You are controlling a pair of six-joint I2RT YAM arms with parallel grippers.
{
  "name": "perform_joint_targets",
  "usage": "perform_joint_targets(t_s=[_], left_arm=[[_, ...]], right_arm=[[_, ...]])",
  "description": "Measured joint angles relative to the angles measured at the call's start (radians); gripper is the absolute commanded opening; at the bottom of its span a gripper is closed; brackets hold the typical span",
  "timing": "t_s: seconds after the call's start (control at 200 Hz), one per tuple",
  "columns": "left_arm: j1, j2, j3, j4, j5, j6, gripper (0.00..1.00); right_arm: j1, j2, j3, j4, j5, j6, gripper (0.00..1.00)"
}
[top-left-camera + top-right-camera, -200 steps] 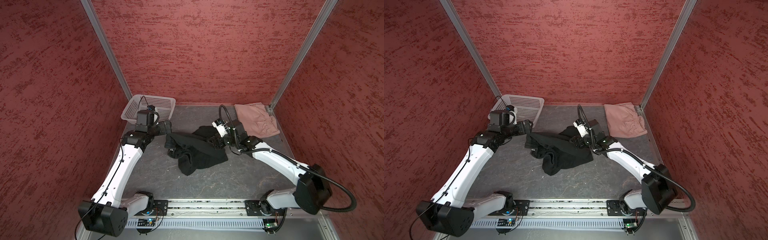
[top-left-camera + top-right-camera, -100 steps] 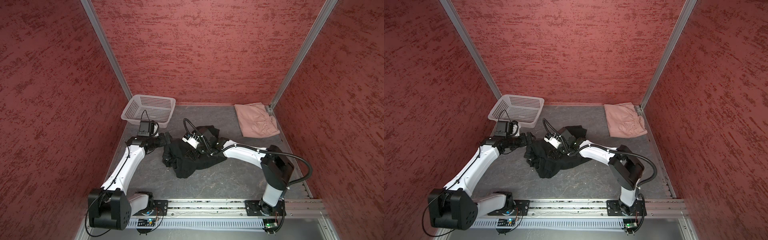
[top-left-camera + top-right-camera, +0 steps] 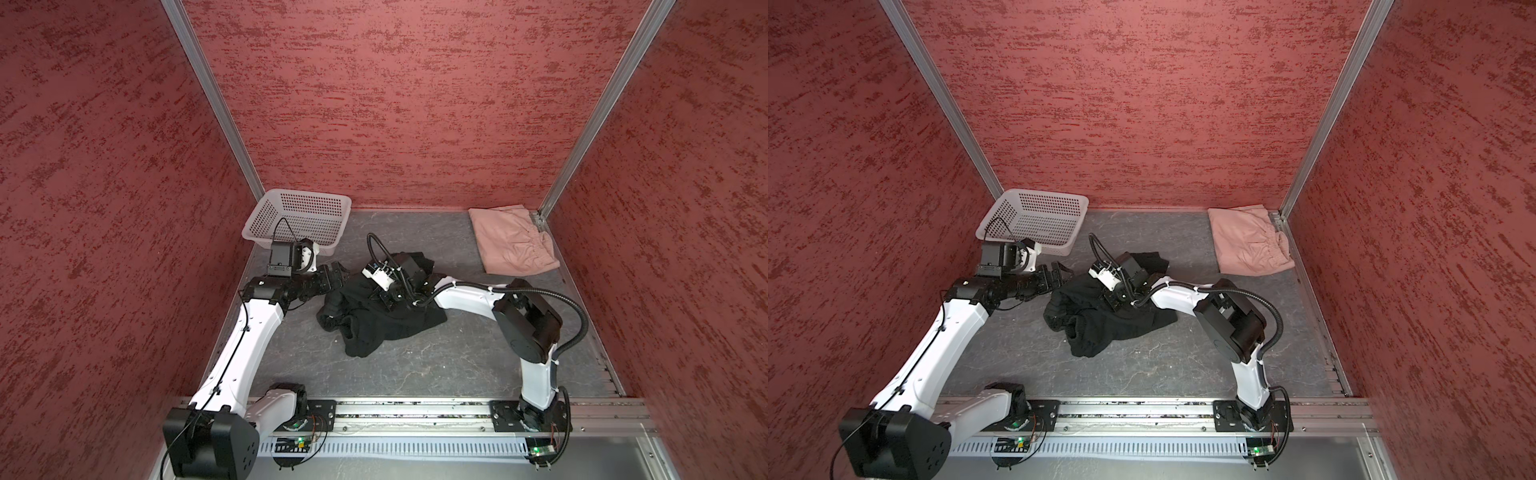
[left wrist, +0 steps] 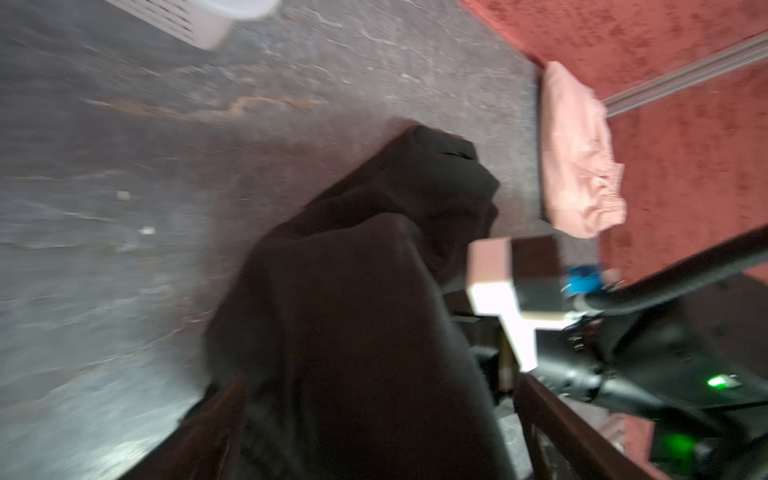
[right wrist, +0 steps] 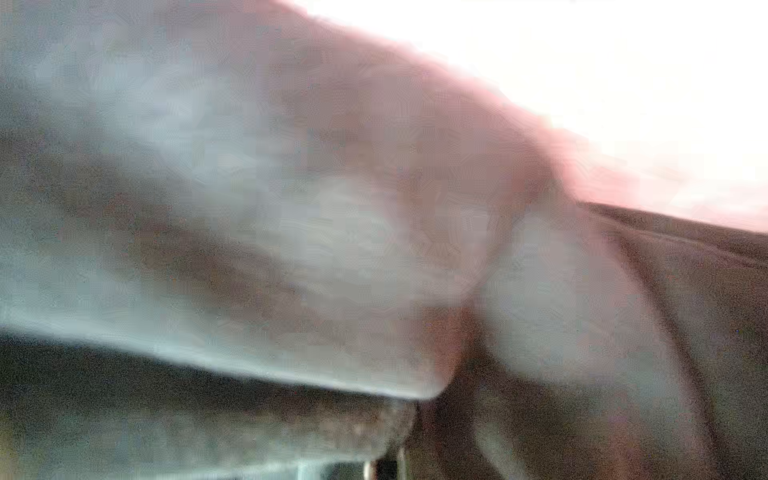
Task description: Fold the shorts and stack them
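Next, my left gripper grabs the black shorts' waistband (image 3: 330, 315), because it is bunched up, and my right gripper needs to grab a leg hem (image 3: 436, 318), to stretch the shorts before folding.
The black shorts (image 3: 382, 320) (image 3: 1108, 324) lie crumpled in the middle of the grey floor. The pink shorts (image 3: 513, 245) (image 3: 1250, 243) lie folded at the back right corner. My right gripper (image 3: 384, 299) (image 3: 1116, 305) is pressed down into the upper part of the black shorts, shut, its tips buried in the cloth. Blurred dark cloth (image 5: 665, 332) fills the right wrist view. My left gripper (image 3: 338, 272) (image 3: 1062, 270) stands open at the left edge of the black shorts. In the left wrist view black cloth (image 4: 353, 332) lies between its fingers (image 4: 208, 428).
A white perforated basket (image 3: 266, 224) (image 3: 1000, 224) stands at the back left, just behind my left wrist. Red walls close in the back and both sides. A metal rail (image 3: 415, 409) runs along the front edge.
My right arm has swung left from near the pink shorts onto the black shorts, and its gripper has shut. My left arm has drawn back from the basket to the shorts' left edge.
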Motion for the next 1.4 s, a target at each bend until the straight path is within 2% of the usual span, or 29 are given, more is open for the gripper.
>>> perform_joint_targets(t_s=[0.115, 0.23, 0.316, 0.406, 0.606, 0.822, 0.927, 1.127, 1.398], left_arm=[[-0.026, 0.003, 0.087, -0.082, -0.133, 0.028, 0.99], [-0.108, 0.002, 0.179, -0.115, -0.313, 0.050, 0.99], [-0.156, 0.008, 0.193, -0.117, -0.425, 0.058, 0.99], [-0.164, 0.027, 0.180, -0.110, -0.481, 0.061, 0.99], [-0.172, 0.031, 0.106, -0.071, -0.459, 0.064, 0.99], [-0.268, -0.094, -0.077, 0.016, -0.310, 0.093, 0.99], [-0.327, -0.107, -0.120, 0.056, -0.253, 0.120, 0.99], [-0.464, 0.030, -0.127, 0.121, -0.280, 0.194, 0.99], [-0.540, 0.250, -0.065, 0.097, -0.399, 0.235, 1.00]], right_arm=[[-0.040, -0.069, -0.008, -0.033, 0.063, -0.016, 0.00], [-0.067, -0.128, -0.066, -0.080, 0.133, -0.023, 0.00], [-0.080, -0.178, -0.137, -0.114, 0.153, -0.017, 0.00], [-0.082, -0.239, -0.188, -0.142, 0.159, -0.003, 0.00], [-0.105, -0.287, -0.152, -0.162, 0.153, 0.034, 0.00], [-0.208, -0.149, 0.043, -0.165, 0.062, 0.076, 0.00], [-0.240, -0.078, 0.132, -0.190, 0.003, 0.066, 0.00], [-0.255, -0.022, 0.205, -0.257, -0.067, 0.039, 0.00], [-0.257, -0.042, 0.161, -0.267, -0.093, 0.033, 0.01]])
